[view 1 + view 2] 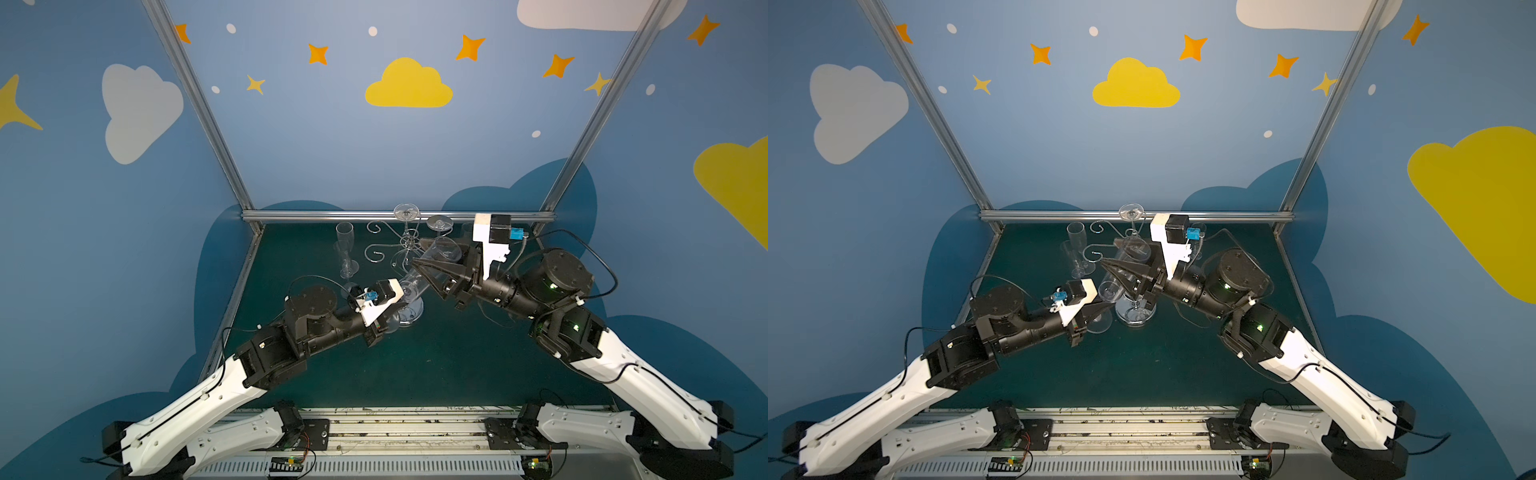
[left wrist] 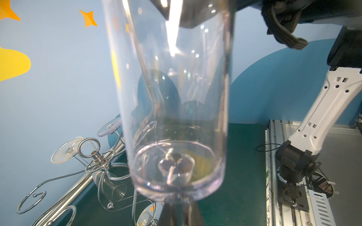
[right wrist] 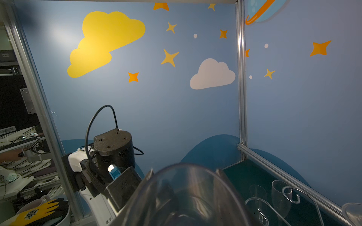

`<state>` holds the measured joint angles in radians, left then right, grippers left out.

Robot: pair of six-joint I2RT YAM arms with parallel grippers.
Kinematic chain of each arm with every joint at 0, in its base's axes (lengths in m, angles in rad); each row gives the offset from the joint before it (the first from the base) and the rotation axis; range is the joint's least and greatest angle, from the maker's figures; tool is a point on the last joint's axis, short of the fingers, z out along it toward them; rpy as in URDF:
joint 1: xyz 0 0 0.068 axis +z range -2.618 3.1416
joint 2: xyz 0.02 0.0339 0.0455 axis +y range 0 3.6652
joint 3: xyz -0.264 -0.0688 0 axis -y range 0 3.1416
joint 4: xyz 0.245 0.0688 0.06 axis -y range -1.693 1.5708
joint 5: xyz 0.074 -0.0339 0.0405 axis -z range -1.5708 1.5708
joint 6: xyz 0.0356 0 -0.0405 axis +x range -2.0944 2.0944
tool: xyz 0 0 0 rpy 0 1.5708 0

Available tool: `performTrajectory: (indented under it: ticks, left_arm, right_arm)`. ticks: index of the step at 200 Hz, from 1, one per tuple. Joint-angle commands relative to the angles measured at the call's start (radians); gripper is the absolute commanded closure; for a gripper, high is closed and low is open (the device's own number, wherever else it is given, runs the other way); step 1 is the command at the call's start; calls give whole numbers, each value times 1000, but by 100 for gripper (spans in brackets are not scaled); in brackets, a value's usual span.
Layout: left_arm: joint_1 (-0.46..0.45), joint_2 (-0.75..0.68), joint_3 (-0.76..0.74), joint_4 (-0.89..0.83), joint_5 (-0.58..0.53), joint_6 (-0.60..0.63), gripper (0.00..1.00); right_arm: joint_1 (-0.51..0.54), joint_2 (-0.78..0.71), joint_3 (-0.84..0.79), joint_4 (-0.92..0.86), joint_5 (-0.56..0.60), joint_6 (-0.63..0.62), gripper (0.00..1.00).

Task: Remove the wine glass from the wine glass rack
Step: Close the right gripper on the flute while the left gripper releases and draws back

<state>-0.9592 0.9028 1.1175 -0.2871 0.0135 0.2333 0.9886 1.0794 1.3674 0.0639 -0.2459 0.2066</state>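
My left gripper is holding the slanted wine glass by its stem point(image 2: 182, 199). Next, my left gripper opens while my right gripper keeps hold of the bowl's open end point(image 1: 445, 249) and stands the wine glass upright.
A clear wine glass point(image 1: 432, 262) hangs tilted in front of the wine glass rack point(image 1: 376, 227), its bowl pointing up and to the right. My left gripper point(image 1: 1102, 307) is shut on its stem; in the left wrist view the bowl point(image 2: 172, 97) fills the middle above the gripper point(image 2: 180, 205). My right gripper point(image 1: 417, 252) straddles the bowl's open end, a finger pressed against each side, as the right wrist view also shows point(image 3: 185, 172). The chrome rack's round base point(image 1: 1133, 316) stands just behind the glass foot point(image 1: 1100, 324).
Two other glasses hang upside down from the rack, their feet point(image 1: 406, 211) point(image 1: 440, 222) near the back rail point(image 1: 316, 216). Two clear flutes point(image 1: 345, 239) stand on the green mat at the back left. Rack scrolls point(image 3: 290, 193) curl beside the right gripper.
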Motion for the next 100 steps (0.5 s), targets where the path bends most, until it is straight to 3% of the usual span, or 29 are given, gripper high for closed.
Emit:
performTrajectory:
  ticks: [1,21,41,66,100]
  left_arm:
    - [-7,-2,18,24,4,21,88]
    - [-8,-5,10,35,0,15,63]
    - [-8,-27,-4,54,-1,7,48]
    - [-8,-71,-29,75,-20,-11,39]
    - [-9,-131,-75,85,-75,-31,35]
  right_arm:
    - [-11,-25,-19,37,20,16,63]
    - [-13,-37,-25,32,22,9,64]
    - [-16,-58,-31,13,30,-9,65]
    - [-19,-102,-42,-46,56,-38,65]
    - [-21,-186,-84,-149,138,-73,65]
